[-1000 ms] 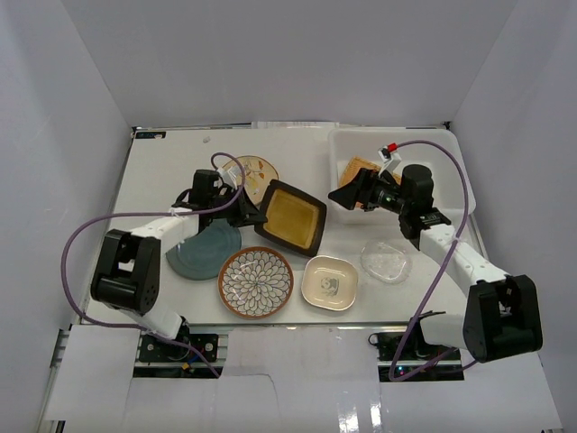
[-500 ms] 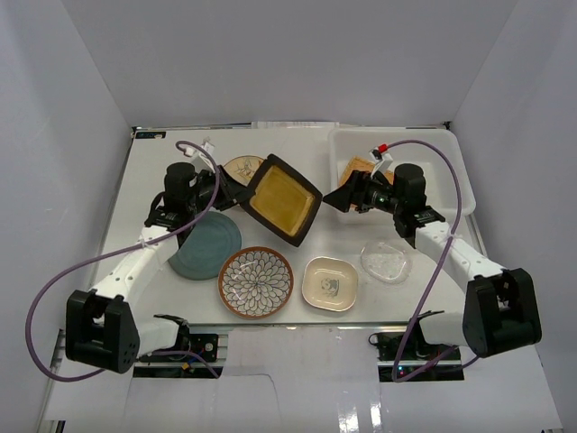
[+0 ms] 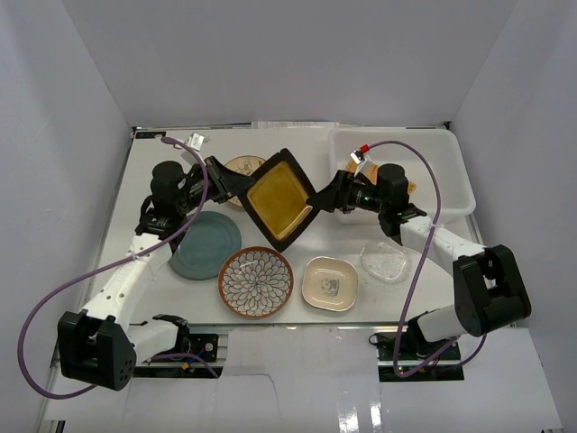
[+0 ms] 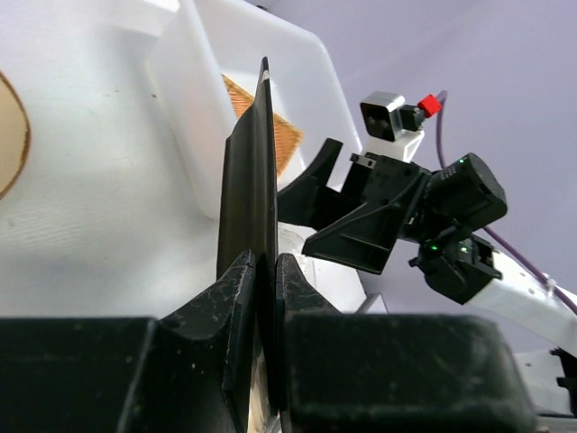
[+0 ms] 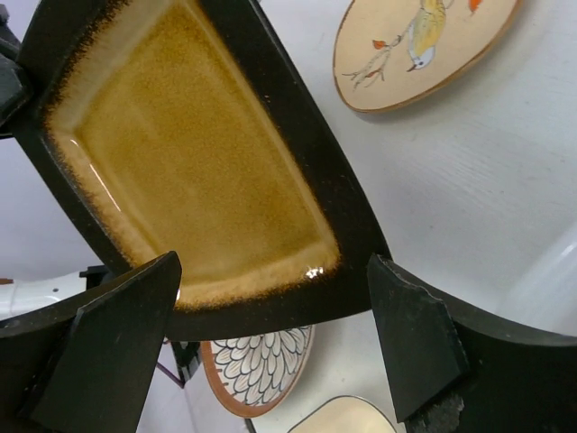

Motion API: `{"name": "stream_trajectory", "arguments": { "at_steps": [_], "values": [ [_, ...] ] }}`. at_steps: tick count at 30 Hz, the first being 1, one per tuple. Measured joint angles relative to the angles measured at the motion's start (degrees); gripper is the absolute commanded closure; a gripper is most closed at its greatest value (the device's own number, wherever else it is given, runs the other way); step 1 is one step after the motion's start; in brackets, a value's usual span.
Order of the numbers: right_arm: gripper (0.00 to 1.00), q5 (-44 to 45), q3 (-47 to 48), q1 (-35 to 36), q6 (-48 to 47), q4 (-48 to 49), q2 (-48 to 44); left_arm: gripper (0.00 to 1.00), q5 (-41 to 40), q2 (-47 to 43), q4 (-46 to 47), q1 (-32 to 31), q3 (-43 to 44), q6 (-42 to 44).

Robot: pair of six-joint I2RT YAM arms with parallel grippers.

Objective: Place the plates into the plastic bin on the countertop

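The robot's left gripper is holding the black square plate (image 3: 278, 200) away from the plastic bin, so the robot's right gripper should grab the plate's free corner (image 3: 312, 188) and take the plate to the bin.
My left gripper (image 3: 231, 180) is shut on the left edge of the black square amber-centred plate (image 3: 281, 198) and holds it tilted above the countertop (image 3: 162, 153). In the left wrist view the plate (image 4: 248, 180) stands edge-on between the shut jaws (image 4: 264, 262). My right gripper (image 3: 330, 200) is open at the plate's right corner. In the right wrist view the plate's rim (image 5: 270, 135) lies between the spread fingers (image 5: 270, 271), which do not touch it. The plastic bin (image 3: 451, 144) holds the woven-patterned, square-cornered plate (image 4: 287, 135).
On the countertop lie the cream bird plate (image 3: 243, 167), teal plate (image 3: 203, 245), petal-patterned plate (image 3: 256, 281), cream rounded-square plate (image 3: 330, 283) and clear glass plate (image 3: 386, 262). White walls enclose the table.
My left gripper has lifted the black plate off the table. My right gripper has moved left out of the bin to the plate's corner.
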Motion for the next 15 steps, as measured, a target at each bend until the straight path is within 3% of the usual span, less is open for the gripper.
{"name": "stream_trajectory", "arguments": {
  "at_steps": [8, 15],
  "values": [
    [0.1, 0.98, -0.07, 2.64, 1.2, 3.78, 1.4, 1.0, 1.77, 0.42, 5.09, 0.52, -1.36, -3.34],
    [0.1, 4.37, 0.68, 4.52, -6.88, -2.84, 2.93, 1.0, 2.25, 1.57, 5.51, 0.68, -6.51, -4.76]
  ]
}}
